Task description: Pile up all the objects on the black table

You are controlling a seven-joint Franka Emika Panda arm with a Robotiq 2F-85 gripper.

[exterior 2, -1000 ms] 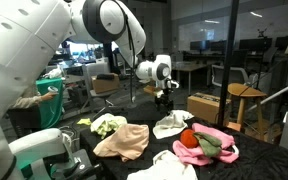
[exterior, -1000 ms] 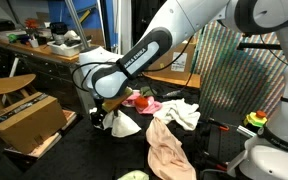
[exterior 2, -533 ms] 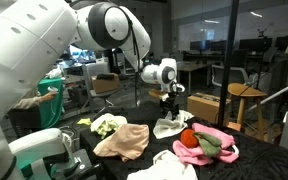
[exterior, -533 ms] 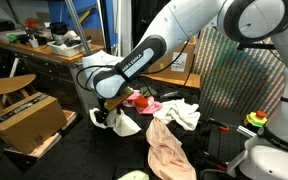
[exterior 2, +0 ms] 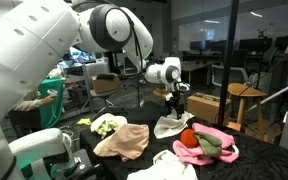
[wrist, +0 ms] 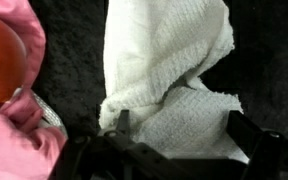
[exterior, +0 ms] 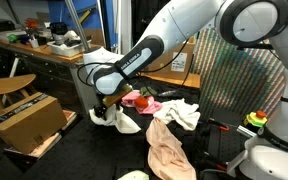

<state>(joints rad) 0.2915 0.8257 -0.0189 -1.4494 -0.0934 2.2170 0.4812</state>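
I can see the white towel's bunched fold (wrist: 180, 104) between my open fingers, clear of the pink cloth. I keep moving my gripper down and then close it on the towel's fold (wrist: 182, 122).
A white towel (wrist: 169, 70) lies bunched on the black table (wrist: 69, 40), seen in both exterior views (exterior: 122, 121) (exterior 2: 171, 125). My gripper (wrist: 184, 128) hangs just over it, jaws wide apart with the towel's fold between the fingers (wrist: 246, 130). It also shows in both exterior views (exterior: 101, 108) (exterior 2: 179, 99). A pink cloth (wrist: 14, 115) holding an orange ball (wrist: 2, 55) lies right beside the towel (exterior 2: 212, 140) (exterior: 139, 100). A tan cloth (exterior 2: 124, 140) (exterior: 167, 150), another white cloth (exterior: 176, 112) (exterior 2: 174, 168) and a yellow-green cloth (exterior 2: 106, 125) lie spread further along the table.
A cardboard box (exterior: 29, 122) stands off the table's end, beside a round wooden stool. A green cloth (exterior 2: 206, 146) lies on the pink one. A wooden chair (exterior 2: 246, 100) and a box (exterior 2: 204, 105) stand beyond the table. A multicoloured screen (exterior: 239, 70) rises behind.
The gripper has shifted a little sideways toward the pink cloth, staying low over the white towel. The towel's raised peak has sagged slightly.
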